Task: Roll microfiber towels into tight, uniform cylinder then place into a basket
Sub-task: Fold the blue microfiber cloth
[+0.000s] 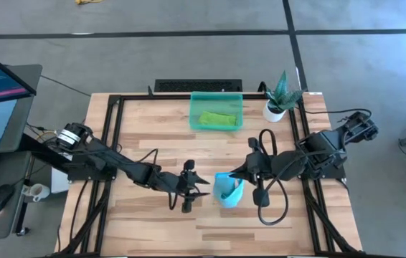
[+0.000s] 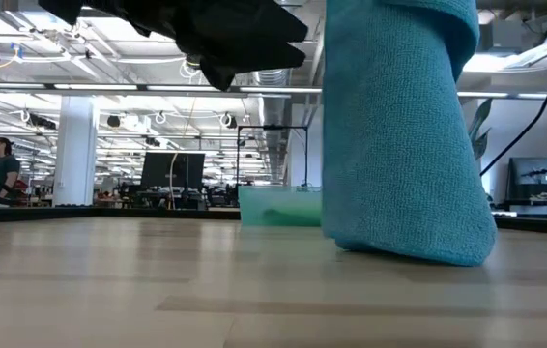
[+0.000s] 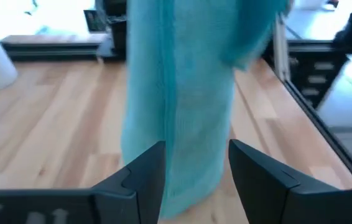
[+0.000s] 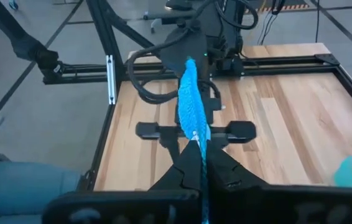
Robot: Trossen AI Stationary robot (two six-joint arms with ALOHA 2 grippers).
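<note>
The light turquoise towel [image 1: 228, 192] has loose folds [image 3: 170, 93] gathered below my right gripper, so it will spread out into a wide, flat rectangle when I pull it open.
The light turquoise towel [image 1: 227, 189] hangs as a loosely gathered column from my right gripper [image 4: 199, 148], which is shut on its top near the table's middle. Its lower end [image 2: 414, 242] rests on the wood. My left gripper [image 3: 196, 152] is open and comes level from the table's left. Its fingertips stop just short of the towel, to its left. The lime green towel [image 1: 216, 118] lies inside the teal basket [image 1: 196, 99] at the far middle. My right gripper pinches the turquoise towel's upper end [image 4: 194, 127] between its two shut fingers, coming from the table's right and slanting down. The cloth hangs below the fingers in gathered folds, roughly upright, with its bottom end [image 2: 418, 253] on the table.
A small white pot with a green plant [image 1: 277, 102] stands at the far right, beside the basket. The black frame rails [image 1: 114, 129] run along the table's sides. Bare wood lies left of the towel and toward the near edge [image 1: 210, 236].
</note>
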